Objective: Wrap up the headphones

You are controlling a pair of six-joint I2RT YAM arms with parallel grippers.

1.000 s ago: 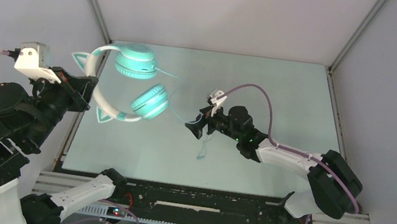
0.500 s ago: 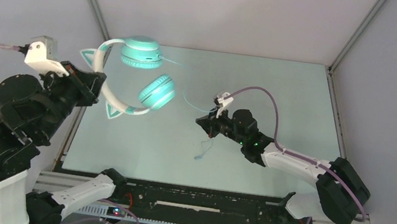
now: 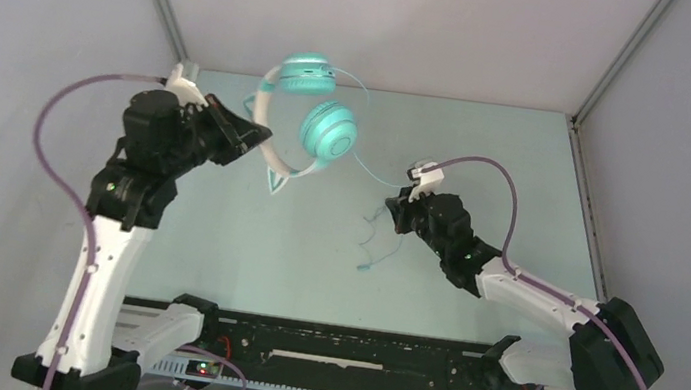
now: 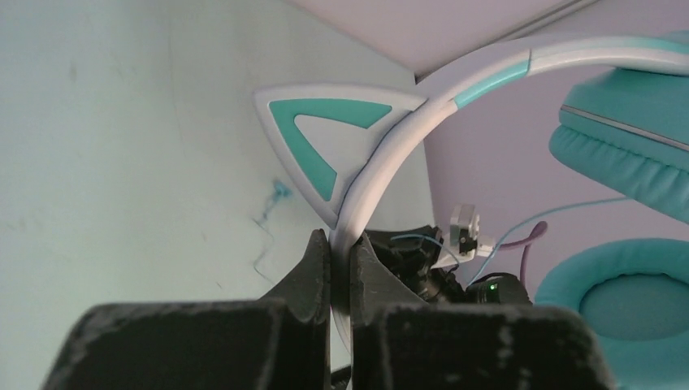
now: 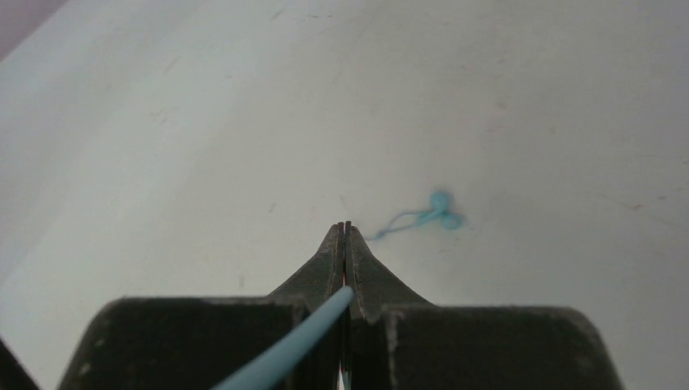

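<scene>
My left gripper should lower the headphones toward the black rail, wrapping the cable around them because it runs along the ear cups toward my right gripper.
The headphones hang in the air over the back of the table, teal ear cups toward the rear wall. My left gripper is shut on their white headband, just below a teal-edged cat ear. The thin teal cable runs from the upper ear cup to my right gripper, which is shut on it. In the right wrist view the cable passes between the closed fingertips of the right gripper. The cable's loose end trails down onto the table.
A pale table top is enclosed by grey walls at the back and on both sides. A black rail runs along the near edge between the arm bases. The right arm's purple hose arcs above its wrist.
The left arm has swung the headphones down and right toward the back of the table. The right gripper has shut on the cable and shifted right, drawing it out.
</scene>
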